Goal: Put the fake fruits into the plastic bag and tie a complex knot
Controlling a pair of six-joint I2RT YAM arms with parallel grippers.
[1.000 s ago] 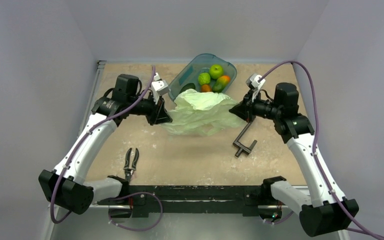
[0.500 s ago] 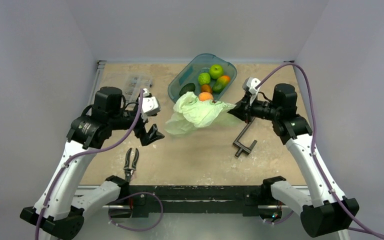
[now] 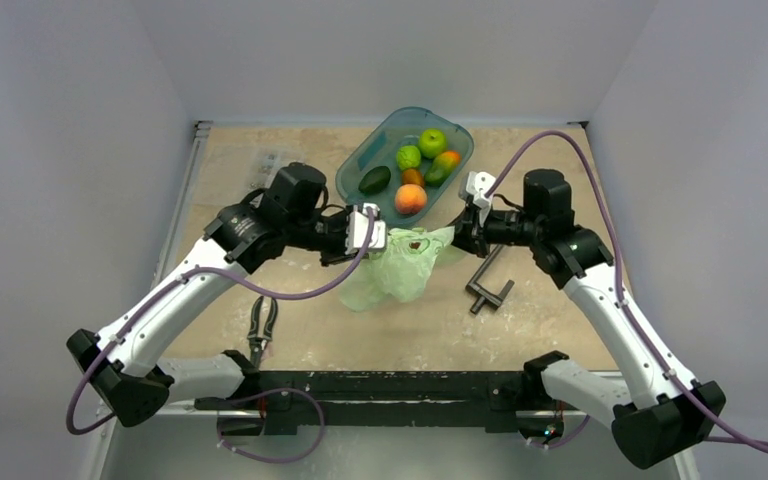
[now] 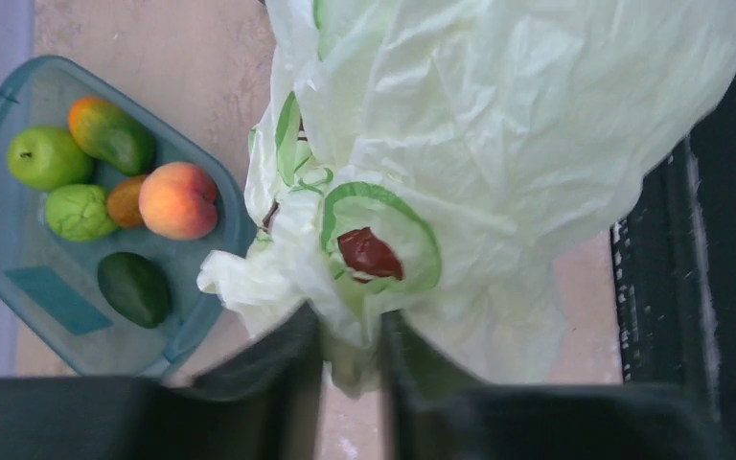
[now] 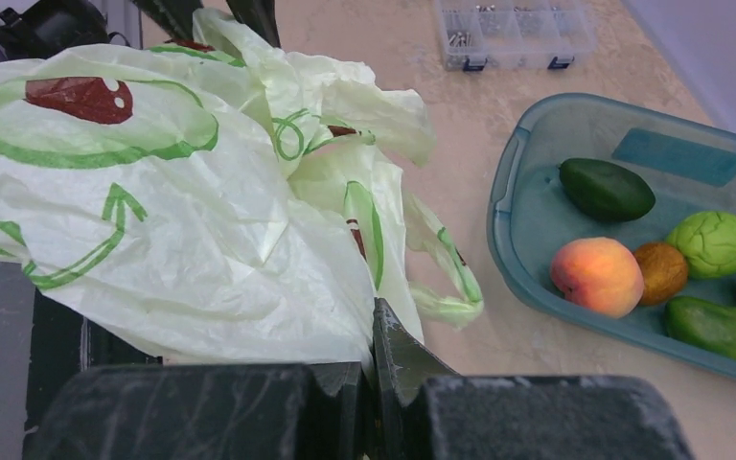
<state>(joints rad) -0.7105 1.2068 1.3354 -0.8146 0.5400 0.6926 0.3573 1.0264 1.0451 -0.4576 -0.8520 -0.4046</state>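
Note:
The plastic bag (image 3: 404,268) hangs crumpled and bunched at my left gripper; my grippers should part to spread it before loading the fake fruits.
The pale green plastic bag (image 3: 400,265) hangs crumpled between my two grippers, above the table in front of the tub. My left gripper (image 3: 375,235) pinches a bunched fold of the bag (image 4: 498,144) between its fingers (image 4: 297,374). My right gripper (image 3: 455,238) is shut on the bag's edge (image 5: 153,211), jaws tight together. The fake fruits lie in the teal tub (image 3: 360,160): green apple (image 3: 432,142), chayote (image 3: 408,156), mango (image 3: 443,165), avocado (image 3: 374,180), peach (image 3: 410,198) and a small orange-brown fruit (image 5: 661,271). No fruit shows inside the bag.
A black C-clamp (image 3: 488,280) lies right of the bag. Pliers (image 3: 262,322) lie near the front left. A clear parts box (image 3: 265,162) sits at the back left. The black front rail (image 3: 390,385) runs along the near edge.
My left arm let go of the bag, swung out left, then came back and took a fold of it. The bag collapsed and moved nearer. The right gripper shifted slightly left, still holding.

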